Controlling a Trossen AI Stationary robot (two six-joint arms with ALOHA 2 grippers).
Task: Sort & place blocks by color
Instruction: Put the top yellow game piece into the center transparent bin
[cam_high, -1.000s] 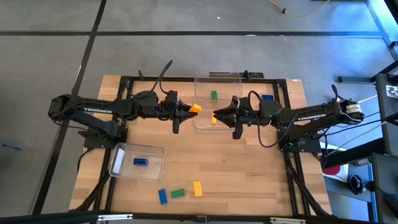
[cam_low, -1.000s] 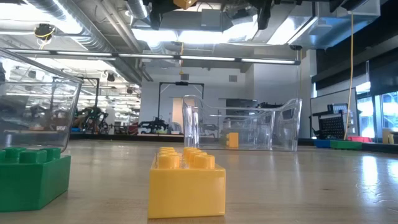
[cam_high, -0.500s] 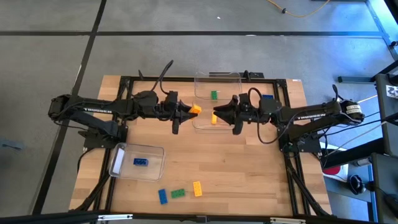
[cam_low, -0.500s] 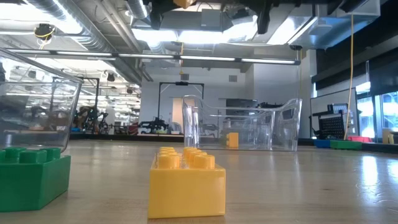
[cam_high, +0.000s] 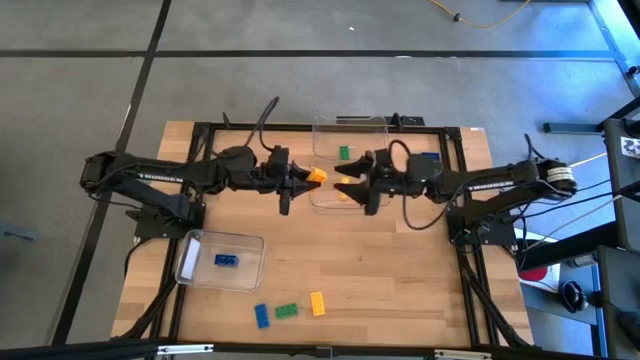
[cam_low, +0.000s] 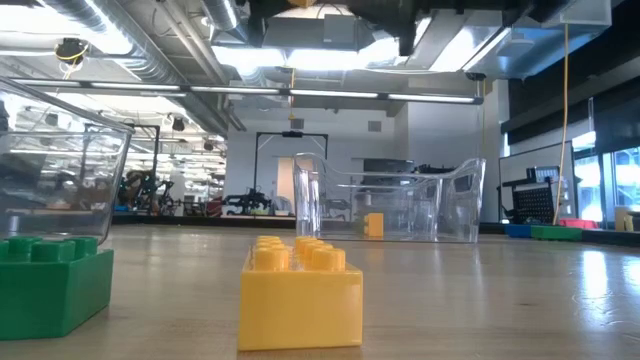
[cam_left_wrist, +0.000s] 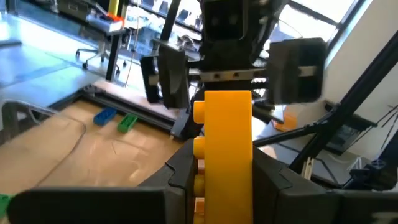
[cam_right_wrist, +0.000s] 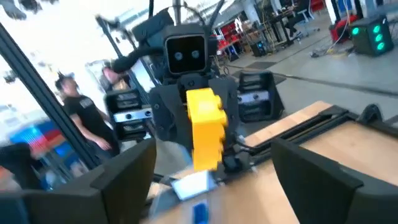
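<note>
The yellow-orange block is in my left gripper, but its clear bin (cam_high: 334, 198) is under my right gripper. My right gripper should take the jutting end (cam_high: 318, 174) and put the block in that bin.
My left gripper (cam_high: 303, 178) is raised above the table's middle, shut on a yellow-orange block (cam_left_wrist: 227, 137). My right gripper (cam_high: 352, 188) faces it a short way off with its fingers open and nothing between them. In the right wrist view the held block (cam_right_wrist: 205, 127) shows ahead, between my open fingers (cam_right_wrist: 124, 180) but farther off. Below the grippers stands a clear bin (cam_high: 350, 125) holding a green block (cam_high: 344, 153) and a yellow block (cam_low: 373, 224). My left gripper pinches the lower end of the yellow-orange block (cam_left_wrist: 227, 183) between its two fingers (cam_left_wrist: 180, 171). The fingers lie level and point toward the table's right edge. The block stands on end, juts out past the fingertips with its studs to one side, and is lifted clear.
A second clear bin (cam_high: 190, 262) near the left holds a blue block (cam_high: 226, 261). Blue (cam_high: 261, 315), green (cam_high: 287, 310) and yellow-orange (cam_high: 317, 303) blocks lie by the near edge. Another blue block (cam_high: 430, 157) lies at the far right beside a green one (cam_left_wrist: 127, 122).
My right gripper has moved toward the table's left, closer to my left gripper and its block, and has opened its fingers wide. My left gripper has kept still with the block.
</note>
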